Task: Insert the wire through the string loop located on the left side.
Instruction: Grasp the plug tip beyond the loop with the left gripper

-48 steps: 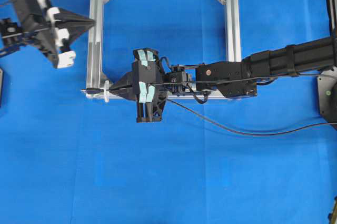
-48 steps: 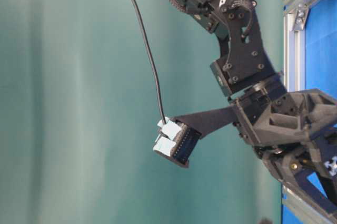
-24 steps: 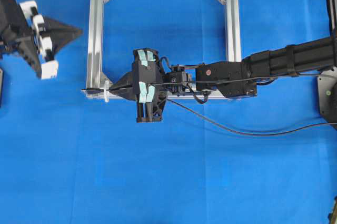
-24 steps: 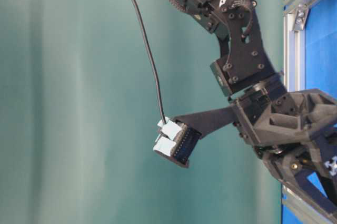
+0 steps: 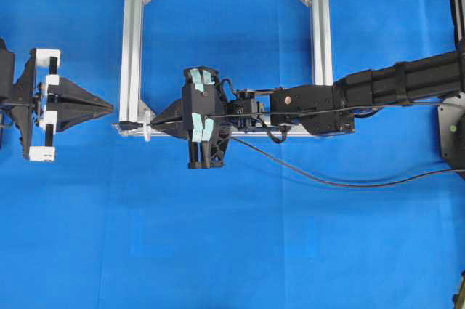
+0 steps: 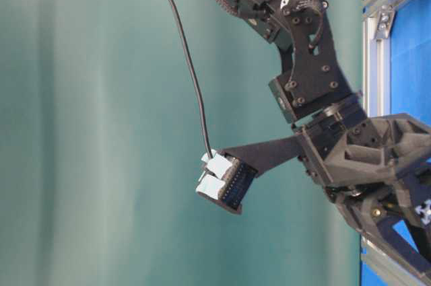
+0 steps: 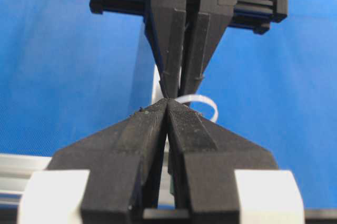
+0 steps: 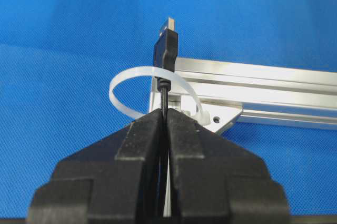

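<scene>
The plug sticks out past the white plastic loop [image 5: 147,126] near my right gripper's fingers, so my closed left gripper should open, grab the plug [image 5: 128,126] and pull it through.
My right gripper [image 8: 165,113] is shut on the black wire [image 8: 165,89] just behind its plug. The plug [image 8: 165,47] pokes out past the white plastic loop [image 8: 122,100], which curves round the wire at the silver frame's corner [image 8: 221,118]. From overhead, the right gripper [image 5: 155,124] sits at the frame's lower-left corner, the loop [image 5: 147,130] just left of its tips, the plug end [image 5: 128,126] beyond. My left gripper [image 5: 112,107] is shut and holds nothing. It points right at that corner, a short gap away. Its tips [image 7: 168,100] face the right fingers [image 7: 181,50] and the loop [image 7: 206,104].
The aluminium frame [image 5: 132,47] lies flat on the blue cloth. The wire's slack [image 5: 349,185] curves over the cloth below the right arm [image 5: 392,85]. The table-level view holds only the right arm [image 6: 310,84] and a frame edge [image 6: 374,64].
My left arm has swung sideways and turned, so its shut fingers now point right at the frame's lower-left corner. The right arm, wire and loop have not moved.
</scene>
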Available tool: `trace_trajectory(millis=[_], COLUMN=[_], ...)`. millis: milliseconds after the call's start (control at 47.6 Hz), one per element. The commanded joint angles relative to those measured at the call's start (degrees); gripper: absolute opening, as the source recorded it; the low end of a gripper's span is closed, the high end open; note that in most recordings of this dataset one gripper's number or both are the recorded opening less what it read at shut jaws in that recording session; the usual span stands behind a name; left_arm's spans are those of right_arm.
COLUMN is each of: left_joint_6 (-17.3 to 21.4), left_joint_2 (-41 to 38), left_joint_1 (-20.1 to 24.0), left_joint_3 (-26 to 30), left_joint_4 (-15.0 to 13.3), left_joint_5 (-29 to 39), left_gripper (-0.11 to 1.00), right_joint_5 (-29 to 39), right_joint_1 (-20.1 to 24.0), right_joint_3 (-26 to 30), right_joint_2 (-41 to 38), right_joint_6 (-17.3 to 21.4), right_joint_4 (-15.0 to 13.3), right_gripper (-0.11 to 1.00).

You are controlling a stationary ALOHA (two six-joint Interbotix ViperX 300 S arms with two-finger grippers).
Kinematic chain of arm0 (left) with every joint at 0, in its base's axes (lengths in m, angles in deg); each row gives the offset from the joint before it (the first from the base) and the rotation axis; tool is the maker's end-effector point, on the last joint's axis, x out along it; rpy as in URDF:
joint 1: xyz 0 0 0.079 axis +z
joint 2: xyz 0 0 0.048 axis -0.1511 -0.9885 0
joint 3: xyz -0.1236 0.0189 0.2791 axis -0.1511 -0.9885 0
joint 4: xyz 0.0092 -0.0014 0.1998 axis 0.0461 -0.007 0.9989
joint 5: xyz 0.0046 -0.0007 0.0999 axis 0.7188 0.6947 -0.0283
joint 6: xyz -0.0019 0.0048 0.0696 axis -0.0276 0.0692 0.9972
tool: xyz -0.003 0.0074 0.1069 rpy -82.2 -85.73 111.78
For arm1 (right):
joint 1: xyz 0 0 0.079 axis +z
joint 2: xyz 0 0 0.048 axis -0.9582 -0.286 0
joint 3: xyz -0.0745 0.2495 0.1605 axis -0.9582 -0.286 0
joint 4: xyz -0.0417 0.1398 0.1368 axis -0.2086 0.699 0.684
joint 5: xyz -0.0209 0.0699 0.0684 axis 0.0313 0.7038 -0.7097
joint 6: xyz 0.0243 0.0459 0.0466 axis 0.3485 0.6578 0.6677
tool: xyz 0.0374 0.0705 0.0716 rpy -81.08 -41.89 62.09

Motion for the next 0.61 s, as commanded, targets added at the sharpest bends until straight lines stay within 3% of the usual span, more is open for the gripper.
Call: trace_trajectory(millis=[0, 294, 399, 588], left_joint_6=[0.00, -0.09, -0.18, -0.44], left_joint_2=[0.09, 0.00, 0.09, 0.44], left_joint_1=[-0.26, -0.53, -0.53, -0.53], left_joint_3=[0.44, 0.70, 0.88, 1.23], left_joint_4=[0.09, 0.09, 0.09, 0.00], left_joint_5=[0.26, 0.26, 0.26, 0.26], left_gripper=[0.00, 0.03, 0.25, 0.81], right_joint_5=[-0.44, -0.35, -0.18, -0.18], right_joint_1=[0.00, -0.09, 0.00, 0.00], right_joint_3=[1.05, 0.97, 0.97, 0.97], right_joint_2=[1.32, 1.32, 1.32, 1.32], right_joint_6=[0.00, 0.00, 0.00, 0.00], right_joint_4=[0.00, -0.09, -0.09, 0.00], right_gripper=[0.00, 0.00, 0.00, 0.00])
